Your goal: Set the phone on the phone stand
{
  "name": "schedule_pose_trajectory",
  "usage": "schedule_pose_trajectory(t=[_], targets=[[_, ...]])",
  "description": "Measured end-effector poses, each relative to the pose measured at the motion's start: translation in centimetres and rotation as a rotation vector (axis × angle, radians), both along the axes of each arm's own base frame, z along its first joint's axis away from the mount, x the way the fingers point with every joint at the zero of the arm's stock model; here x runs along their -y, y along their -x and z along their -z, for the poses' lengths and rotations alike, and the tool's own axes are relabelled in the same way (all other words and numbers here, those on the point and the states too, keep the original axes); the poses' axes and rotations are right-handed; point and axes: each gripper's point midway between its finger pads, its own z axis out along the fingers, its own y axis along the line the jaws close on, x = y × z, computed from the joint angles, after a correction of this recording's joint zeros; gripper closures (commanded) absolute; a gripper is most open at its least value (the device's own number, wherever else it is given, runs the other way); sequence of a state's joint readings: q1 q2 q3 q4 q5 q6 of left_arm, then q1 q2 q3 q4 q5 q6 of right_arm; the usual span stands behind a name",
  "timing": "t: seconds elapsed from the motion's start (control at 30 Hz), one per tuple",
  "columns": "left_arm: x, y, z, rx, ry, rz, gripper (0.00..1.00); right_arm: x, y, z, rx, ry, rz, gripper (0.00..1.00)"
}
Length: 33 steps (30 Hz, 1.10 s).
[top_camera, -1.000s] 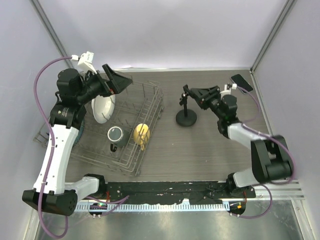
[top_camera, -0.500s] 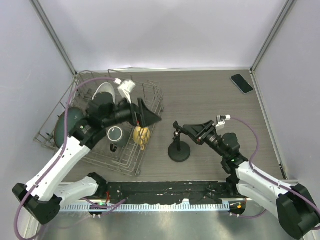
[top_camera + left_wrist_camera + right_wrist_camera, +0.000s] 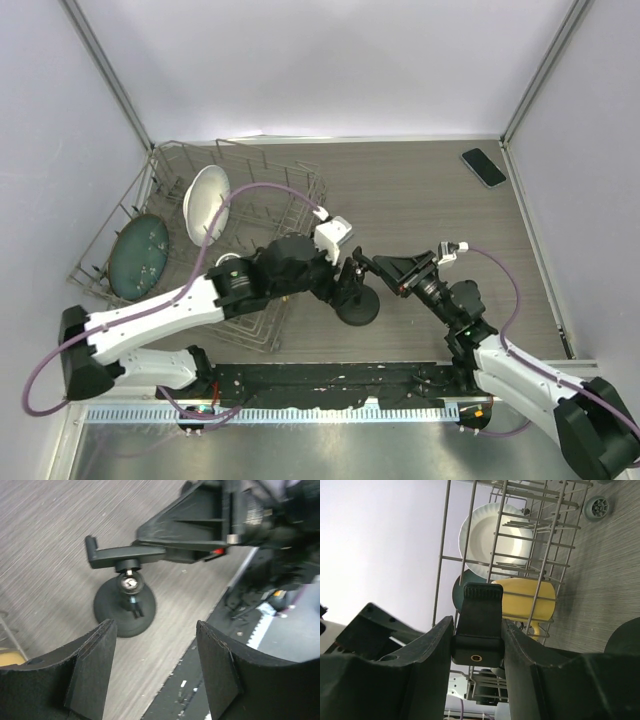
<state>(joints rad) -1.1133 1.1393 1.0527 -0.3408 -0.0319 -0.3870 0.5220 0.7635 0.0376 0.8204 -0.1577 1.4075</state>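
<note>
I should move my right gripper back, take the clamp from above with my left gripper and turn it upright, because the clamp lies crosswise (image 3: 125, 555) on the phone stand.
The phone (image 3: 485, 167) lies flat at the table's far right corner, away from both arms. The phone stand (image 3: 357, 303) stands near the front middle, its round base (image 3: 125, 607) on the table. My right gripper (image 3: 372, 266) is shut on the stand's clamp (image 3: 479, 625), which sits squeezed between both fingers. My left gripper (image 3: 340, 288) hovers just left of the stand's base, above the table. In the left wrist view its jaws (image 3: 156, 667) stand open with nothing between them, and the stand's clamp (image 3: 125, 555) shows ahead of them.
A wire dish rack (image 3: 250, 190) fills the left side, holding a white plate (image 3: 205, 203) and a green plate (image 3: 138, 255). A yellow mug (image 3: 522, 600) sits in the rack. The black base rail (image 3: 330, 380) runs along the table's near edge.
The left arm swung from above the dish rack down to the stand, its jaws narrowing. The right arm carried the stand from the back toward the front, then held still.
</note>
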Motion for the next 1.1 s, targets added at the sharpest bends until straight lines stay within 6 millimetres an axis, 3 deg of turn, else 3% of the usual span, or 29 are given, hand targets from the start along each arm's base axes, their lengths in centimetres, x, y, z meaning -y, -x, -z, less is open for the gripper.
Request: schedule_pose_trajectory(t=[0.1,0.2,0.3,0.4,0.5,0.67,0.9,1.0,1.03,1.1], targets=[[0.5,-1.3,3.0,-0.004,-0.114,-0.031,0.22,0.3,0.2,0.0,-0.001,0.003,0.009,0.3],[0.5,-2.2,4.5,-0.021,-0.205,-0.067,0.14,0.7,0.5,-0.3,0.009,0.013,0.021,0.18],[1.2,-3.2,2.9,-0.059,-0.213,-0.144,0.12,1.1,0.4,-0.5,-0.003,0.059,0.047,0.17],[2.4,-3.4,-0.4,-0.128,-0.125,-0.208,0.1,2.2,0.2,-1.4,0.01,0.133,0.105,0.17],[2.9,-3.1,-3.2,-0.228,-0.021,-0.28,0.15,3.8,-0.1,-2.3,0.003,0.22,0.188,0.18],[3.8,-2.6,-4.2,-0.422,0.064,-0.398,0.05,7.4,-0.4,-3.3,-0.045,0.403,0.346,0.18],[4.5,-3.5,-4.2,-0.643,0.06,-0.646,0.06,11.5,0.8,-2.1,-0.095,0.581,0.474,0.18],[4.0,-4.7,-4.0,-0.71,0.041,-0.782,0.36,13.2,1.6,-2.5,-0.082,0.609,0.527,0.19],[3.9,-5.3,-3.6,-0.733,0.029,-0.828,0.55,13.6,1.8,-2.7,-0.079,0.614,0.539,0.19],[4.0,-6.2,-2.4,-0.77,0.014,-0.895,0.62,14.4,2.2,-3.2,-0.07,0.629,0.567,0.19]])
